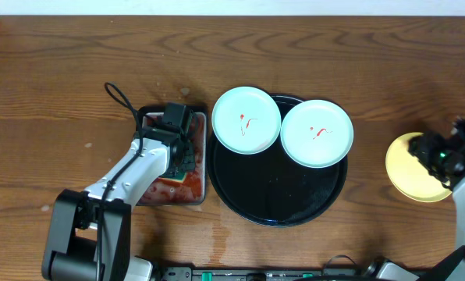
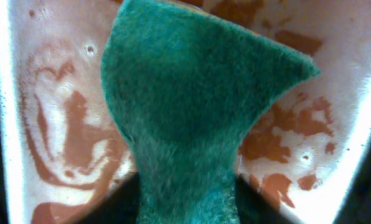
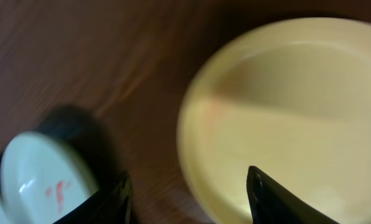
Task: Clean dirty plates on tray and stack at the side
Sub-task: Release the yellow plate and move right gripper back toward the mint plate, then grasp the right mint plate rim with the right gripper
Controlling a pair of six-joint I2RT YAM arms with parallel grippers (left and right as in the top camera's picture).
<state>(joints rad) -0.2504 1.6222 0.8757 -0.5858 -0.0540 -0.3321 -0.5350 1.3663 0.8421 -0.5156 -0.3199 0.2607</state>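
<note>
My gripper will lift the green scouring sponge (image 2: 188,93), and the sponge will then drip a thin stream, because glossy liquid with small bubbles (image 2: 89,50) surrounds it.
Two pale mint plates (image 1: 246,119) (image 1: 317,133) with small red smears lie on the round black tray (image 1: 279,199) at the table's middle. A pale yellow plate (image 1: 408,168) lies on the wood tabletop at the right. My right gripper (image 1: 431,154) hovers over its left rim, open and empty; the right wrist view shows the yellow plate (image 3: 297,106) and one mint plate (image 3: 42,174). My left gripper (image 1: 178,148) is over the small metal sauce tray (image 1: 197,191) and open around a green scouring sponge (image 2: 192,106).
The small rectangular metal tray (image 2: 55,124) smeared with red sauce sits left of the black tray. A black cable (image 1: 119,100) loops off the left arm. Bare wood tabletop (image 1: 61,70) surrounds everything.
</note>
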